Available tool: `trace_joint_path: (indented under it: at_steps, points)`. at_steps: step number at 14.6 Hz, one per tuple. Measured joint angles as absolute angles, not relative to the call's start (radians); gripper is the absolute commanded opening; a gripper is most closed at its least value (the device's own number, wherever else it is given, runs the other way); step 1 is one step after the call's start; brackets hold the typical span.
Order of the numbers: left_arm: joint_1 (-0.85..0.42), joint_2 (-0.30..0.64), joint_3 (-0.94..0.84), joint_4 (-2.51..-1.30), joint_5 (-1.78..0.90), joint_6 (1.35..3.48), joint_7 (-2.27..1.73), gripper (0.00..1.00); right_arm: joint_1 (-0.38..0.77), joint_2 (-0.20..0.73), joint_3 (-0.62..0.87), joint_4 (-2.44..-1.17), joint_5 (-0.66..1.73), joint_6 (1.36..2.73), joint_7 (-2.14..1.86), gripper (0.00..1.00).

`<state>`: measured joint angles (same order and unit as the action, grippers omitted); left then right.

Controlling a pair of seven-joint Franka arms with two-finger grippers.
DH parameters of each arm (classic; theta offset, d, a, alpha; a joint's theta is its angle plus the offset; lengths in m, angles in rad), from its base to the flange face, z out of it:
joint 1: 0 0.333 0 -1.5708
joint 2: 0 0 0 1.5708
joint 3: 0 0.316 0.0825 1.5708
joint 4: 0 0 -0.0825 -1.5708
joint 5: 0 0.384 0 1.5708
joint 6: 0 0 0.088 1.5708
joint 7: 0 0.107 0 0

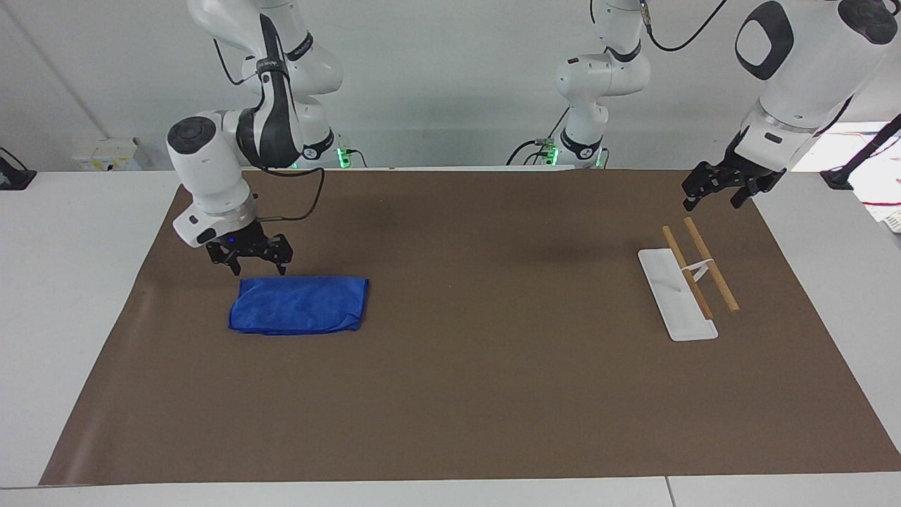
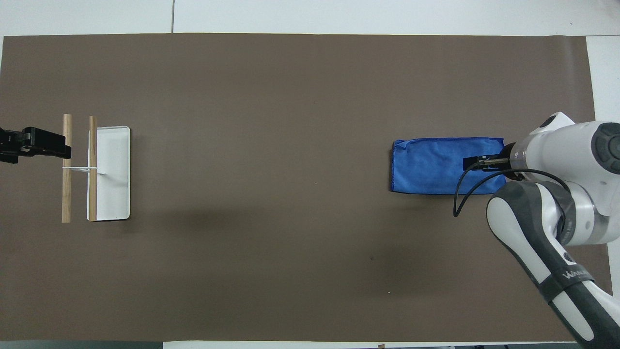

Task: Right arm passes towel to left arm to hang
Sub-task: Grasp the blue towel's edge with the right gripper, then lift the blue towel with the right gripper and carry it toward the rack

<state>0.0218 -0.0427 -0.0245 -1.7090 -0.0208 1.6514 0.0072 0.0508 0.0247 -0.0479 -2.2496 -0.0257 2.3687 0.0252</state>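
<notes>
The blue towel (image 2: 433, 166) is lying flat in a narrow folded piece (image 2: 401, 167). It will hang down from my right gripper with its folds together when I lift it.
The blue towel (image 1: 299, 304) (image 2: 431, 165) lies folded flat on the brown mat toward the right arm's end of the table. My right gripper (image 1: 258, 267) (image 2: 477, 163) hangs open just above the towel's end closest to the right arm's side, with nothing between its fingers; I cannot tell whether the fingertips touch the cloth. My left gripper (image 1: 711, 203) (image 2: 55, 145) waits open and empty in the air over the middle of the mat's edge at the left arm's end, close to the wooden rods.
A white tray (image 1: 669, 303) (image 2: 116, 194) with two wooden rods (image 1: 712, 266) (image 2: 67, 194) on a small stand sits toward the left arm's end. The brown mat (image 1: 493, 394) covers most of the white table.
</notes>
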Motion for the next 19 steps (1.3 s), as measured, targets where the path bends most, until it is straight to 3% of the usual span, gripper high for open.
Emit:
trace_joint_path:
  at_steps: [6,10,11,13,14,19]
  points:
    - [0.022,-0.043,-0.025,-1.709,-0.021,1.651,0.007,1.00,0.053,0.073,-0.048,-2.298,-0.026,2.499,0.025,1.00]
    - [0.022,-0.043,-0.025,-1.709,-0.021,1.651,0.007,1.00,0.060,0.180,-0.047,-2.306,-0.025,2.687,0.025,1.00]
    - [0.022,-0.043,-0.025,-1.709,-0.021,1.651,0.007,1.00,0.060,0.208,-0.045,-2.306,-0.025,2.716,0.025,0.84]
    - [0.022,-0.043,-0.025,-1.709,-0.021,1.651,0.007,1.00,0.062,0.233,-0.039,-2.299,-0.025,2.738,0.025,0.10]
    - [0.022,-0.043,-0.025,-1.709,-0.021,1.651,0.007,1.00,0.062,0.232,-0.036,-2.297,-0.025,2.738,0.025,0.00]
    - [0.022,-0.043,-0.025,-1.709,-0.021,1.651,0.007,1.00,0.063,0.224,-0.033,-2.255,-0.025,2.646,0.025,0.00]
